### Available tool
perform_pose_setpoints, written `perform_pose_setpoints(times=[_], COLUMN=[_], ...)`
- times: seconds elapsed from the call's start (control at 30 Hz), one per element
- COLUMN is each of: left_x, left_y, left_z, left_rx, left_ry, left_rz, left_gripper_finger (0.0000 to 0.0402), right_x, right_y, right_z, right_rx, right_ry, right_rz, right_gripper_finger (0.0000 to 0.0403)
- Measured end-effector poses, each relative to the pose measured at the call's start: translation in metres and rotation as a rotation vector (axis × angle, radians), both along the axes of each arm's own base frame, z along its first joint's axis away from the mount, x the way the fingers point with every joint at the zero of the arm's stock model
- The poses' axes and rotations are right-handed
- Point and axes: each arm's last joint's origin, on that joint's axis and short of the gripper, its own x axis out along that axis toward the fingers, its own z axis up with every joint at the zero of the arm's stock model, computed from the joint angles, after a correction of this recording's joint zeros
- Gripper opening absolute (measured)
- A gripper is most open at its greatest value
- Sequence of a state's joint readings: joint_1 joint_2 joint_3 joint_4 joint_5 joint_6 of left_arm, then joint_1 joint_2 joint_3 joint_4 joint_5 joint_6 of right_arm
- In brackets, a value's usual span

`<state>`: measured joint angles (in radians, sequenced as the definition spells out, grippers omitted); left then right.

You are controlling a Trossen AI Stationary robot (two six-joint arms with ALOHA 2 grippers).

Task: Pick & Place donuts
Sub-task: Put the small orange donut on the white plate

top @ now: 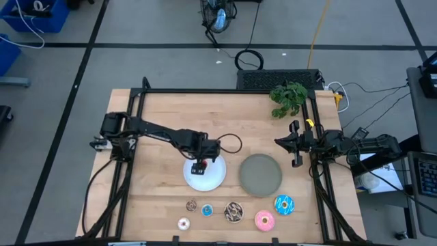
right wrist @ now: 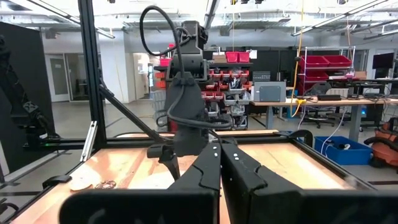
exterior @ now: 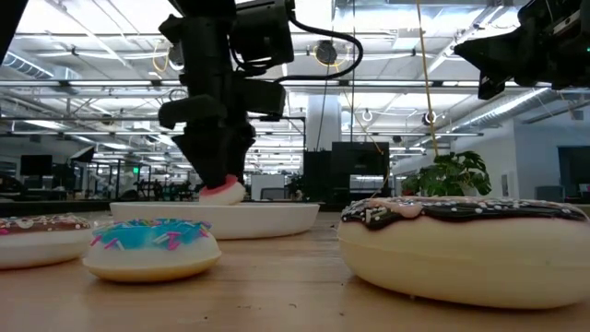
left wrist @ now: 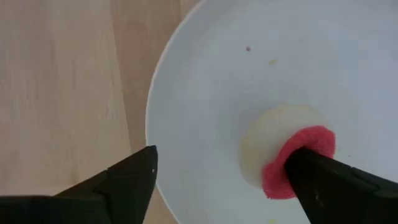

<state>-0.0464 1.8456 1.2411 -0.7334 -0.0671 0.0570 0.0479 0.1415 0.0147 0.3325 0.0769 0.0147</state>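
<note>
I should use my right gripper to push the tiny red donut (exterior: pixel 222 192) off onto the white plate (top: pixel 207 175), because the donut is stuck on one finger of my open left gripper.
The tiny red donut (left wrist: pixel 297 144) lies tilted on the white plate (left wrist: pixel 205 74), cream underside showing. My left gripper (left wrist: pixel 222 155) hangs open over that plate (top: pixel 213 179), one finger beside the donut and the other out by the plate's rim. In the low view the red donut (exterior: pixel 225 194) sits under the left gripper (exterior: pixel 217 180). The other donuts lie on the table near its near edge: brown (top: pixel 192 204), small blue (top: pixel 207 210), pale pink (top: pixel 183 223), chocolate-drizzled (top: pixel 234 212), pink (top: pixel 265 220) and blue sprinkled (top: pixel 284 204). My right gripper (top: pixel 295 145) waits shut at the table's right side. My left gripper comes from above, pointing down at the white plate. One finger (left wrist: pixel 329 183) stands against the red donut's red face (left wrist: pixel 311 140) and covers part of it. I cannot tell whether it touches. The other finger (left wrist: pixel 127 183) stands well apart.
The grey plate (top: pixel 260 174) lies right of the white plate. A green plant (top: pixel 288 98) stands at the far right corner. Black frame rails (top: pixel 205 91) run along the table's edges. Bare wood lies left of the white plate.
</note>
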Motion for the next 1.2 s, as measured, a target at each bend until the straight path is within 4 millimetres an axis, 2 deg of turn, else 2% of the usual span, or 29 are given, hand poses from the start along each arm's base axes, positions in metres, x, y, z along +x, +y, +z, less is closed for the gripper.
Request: perform_pose_setpoints(times=[0.2,0.37,0.5,0.8,0.9,0.97,1.03,1.2], left_x=[-0.001,0.000,-0.001,0.000,0.001,0.001,0.000,0.000], left_y=[-0.016,-0.028,-0.032,-0.032,-0.029,-0.025,-0.022,-0.018], left_z=[0.000,0.001,0.001,0.001,0.001,0.001,0.001,0.000], left_rx=[0.071,0.100,0.107,0.064,0.049,0.039,0.028,-0.006], left_ry=[-0.002,-0.012,-0.010,-0.017,-0.026,-0.028,-0.018,-0.010], left_rz=[-0.108,-0.237,-0.275,-0.255,-0.227,-0.182,-0.157,-0.095], left_gripper_finger=[0.0349,0.0321,0.0255,0.0047,0.0012,0.0021,0.0051,0.0179], right_x=[0.000,0.000,0.000,0.000,0.000,0.000,0.000,0.000], right_y=[0.000,0.000,0.000,0.000,0.000,0.000,0.000,0.000], right_z=[0.000,0.000,0.000,0.000,0.000,0.000,0.000,0.000], right_rx=[0.000,0.000,0.000,0.000,0.000,0.000,0.000,0.000], right_ry=[0.001,0.001,0.002,0.001,0.002,0.002,0.002,0.001], right_rz=[0.000,0.000,0.000,0.000,0.000,0.000,0.000,0.000], right_gripper_finger=[0.0000,0.0000,0.0000,0.0000,0.0000,0.0000,0.0000,0.0000])
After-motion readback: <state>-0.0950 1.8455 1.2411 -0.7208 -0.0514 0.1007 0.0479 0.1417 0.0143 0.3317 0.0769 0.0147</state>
